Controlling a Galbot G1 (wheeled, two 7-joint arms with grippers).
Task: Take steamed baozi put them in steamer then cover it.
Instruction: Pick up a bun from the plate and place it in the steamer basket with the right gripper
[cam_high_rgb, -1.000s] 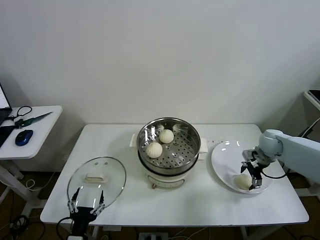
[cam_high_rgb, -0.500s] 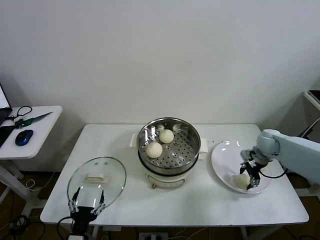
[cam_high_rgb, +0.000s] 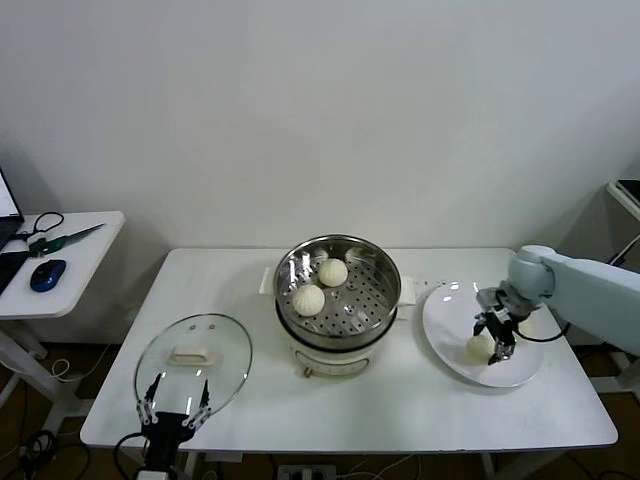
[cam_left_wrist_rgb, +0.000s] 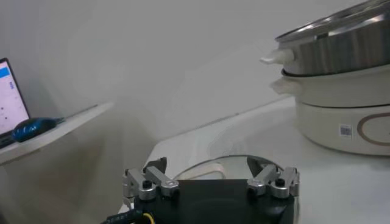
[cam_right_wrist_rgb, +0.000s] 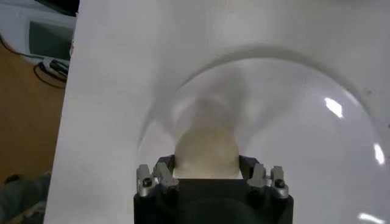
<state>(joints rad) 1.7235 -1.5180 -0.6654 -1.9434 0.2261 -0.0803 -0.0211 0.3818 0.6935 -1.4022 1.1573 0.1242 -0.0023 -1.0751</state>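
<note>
The baozi's sides are in my right gripper, which grips the baozi squarely (cam_high_rgb: 479, 350). I keep carrying the baozi until it gets to the free near part of the steamer's bottom (cam_high_rgb: 346, 317).
The steamer (cam_high_rgb: 338, 290) stands mid-table with two cream-white baozi on its perforated floor, one at the front left (cam_high_rgb: 309, 299) and one behind it (cam_high_rgb: 333, 272). My right gripper (cam_high_rgb: 495, 335) is over the white plate (cam_high_rgb: 445, 310), shut on a third baozi (cam_high_rgb: 478, 348) and holding it just above the plate. In the right wrist view that baozi (cam_right_wrist_rgb: 206, 149) fills the gap between the gripper (cam_right_wrist_rgb: 206, 163) jaws, with the plate (cam_right_wrist_rgb: 292, 122) below. My left gripper (cam_high_rgb: 172, 412) is open and empty at the table's front left edge, at the near rim of the glass lid (cam_high_rgb: 193, 358).
The lid lies flat on the table left of the steamer; it also shows in the left wrist view (cam_left_wrist_rgb: 210, 167) beyond the left gripper (cam_left_wrist_rgb: 206, 165), with the steamer base (cam_left_wrist_rgb: 341, 115) farther off. A side table with a mouse (cam_high_rgb: 47, 274) stands at the far left.
My right gripper has moved a little left and back across the plate, lifting the baozi with it. The left arm has not moved.
</note>
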